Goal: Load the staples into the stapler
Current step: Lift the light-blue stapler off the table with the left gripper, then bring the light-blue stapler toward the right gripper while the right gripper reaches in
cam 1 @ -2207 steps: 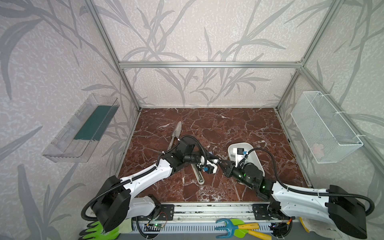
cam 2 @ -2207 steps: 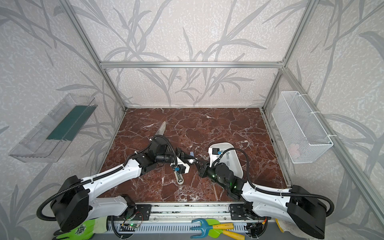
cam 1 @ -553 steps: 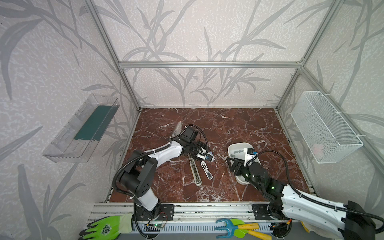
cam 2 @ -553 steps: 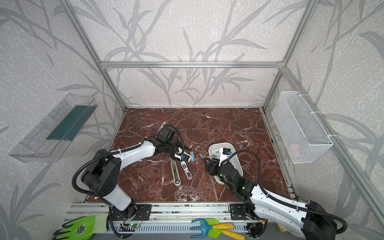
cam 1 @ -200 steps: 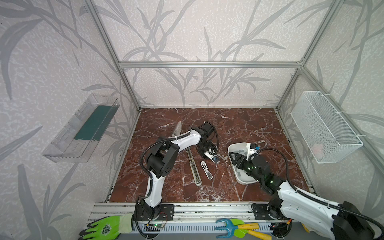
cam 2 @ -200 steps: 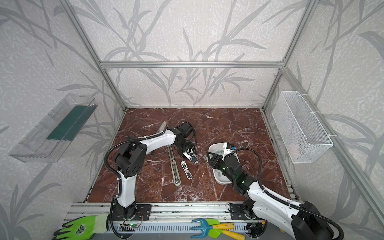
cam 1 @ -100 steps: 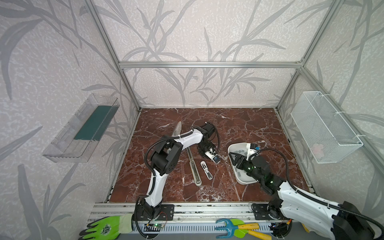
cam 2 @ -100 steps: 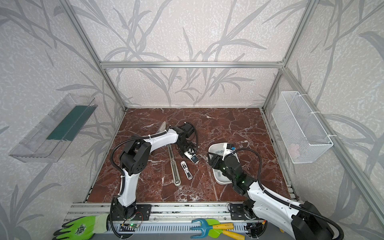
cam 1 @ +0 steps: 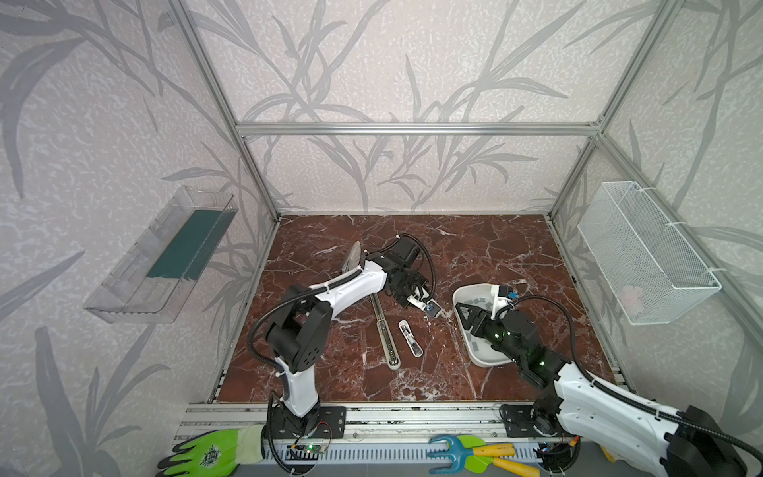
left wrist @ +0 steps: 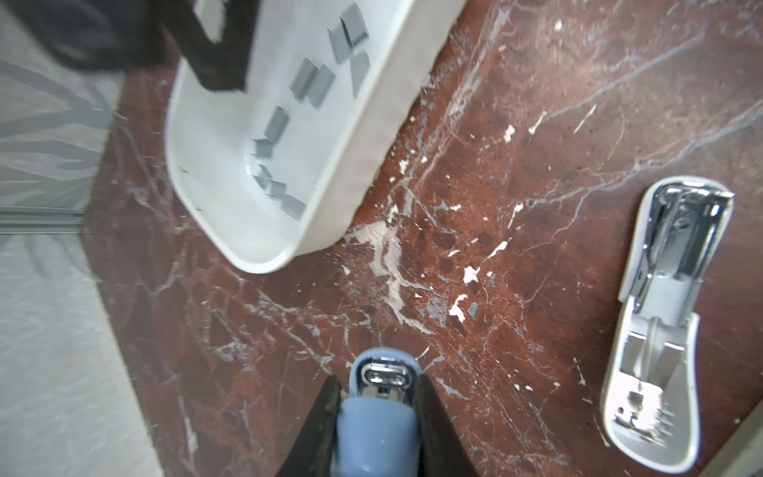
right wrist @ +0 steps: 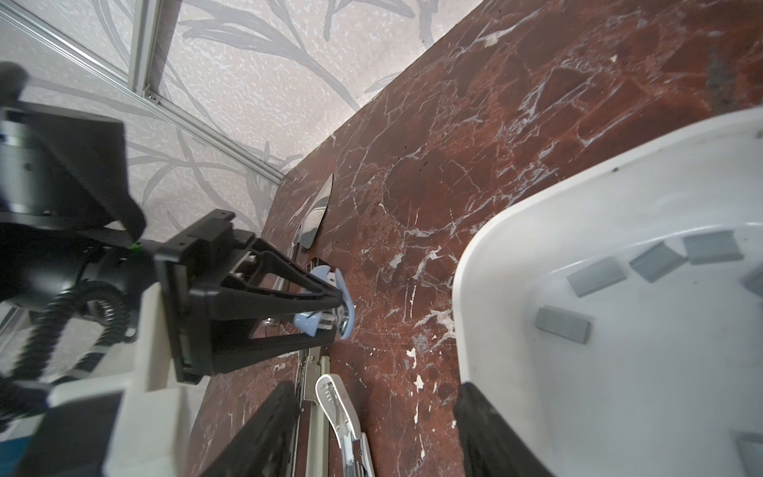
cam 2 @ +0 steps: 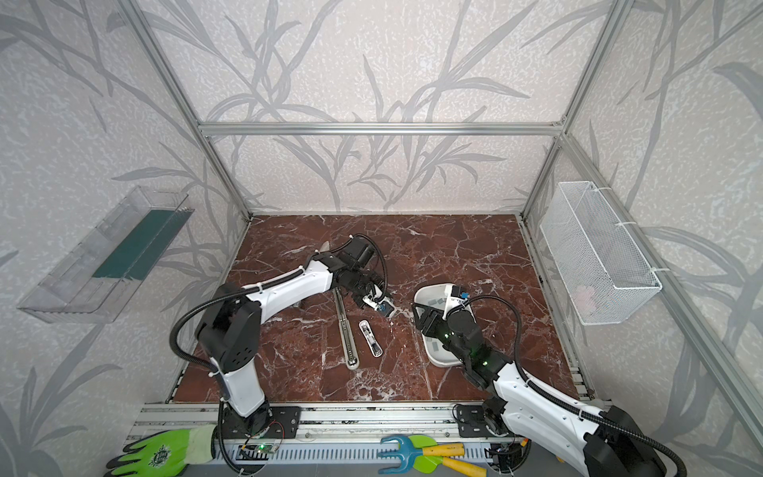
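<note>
The blue stapler [right wrist: 324,320] is closed in my left gripper, so next my right gripper grabs the stapler's free blue arm [right wrist: 346,305] and pulls it open before loading staples.
My left gripper [left wrist: 377,388] is shut on a small blue stapler [left wrist: 382,406], its metal nose pointing at the floor; both top views show it [cam 1: 431,307] [cam 2: 384,306] left of the tray, low over the marble. A white stapler [cam 1: 411,338] [left wrist: 669,322] lies opened flat on the floor nearby. The staples [left wrist: 313,82] [right wrist: 598,276], several grey strips, lie loose in a white tray [cam 1: 458,295] [left wrist: 363,157]. My right gripper [cam 1: 468,314] [right wrist: 375,433] is open and empty, its fingers either side of the tray's left rim.
A long opened stapler [cam 1: 353,256] lies on the marble floor beside the white stapler, with a shiny bladed tool behind it. A clear bin [cam 1: 165,260] hangs on the left wall, a wire basket [cam 1: 648,252] on the right wall.
My left gripper has shut on the blue stapler, and its arm's elbow has swung toward the front. The right arm has stayed put.
</note>
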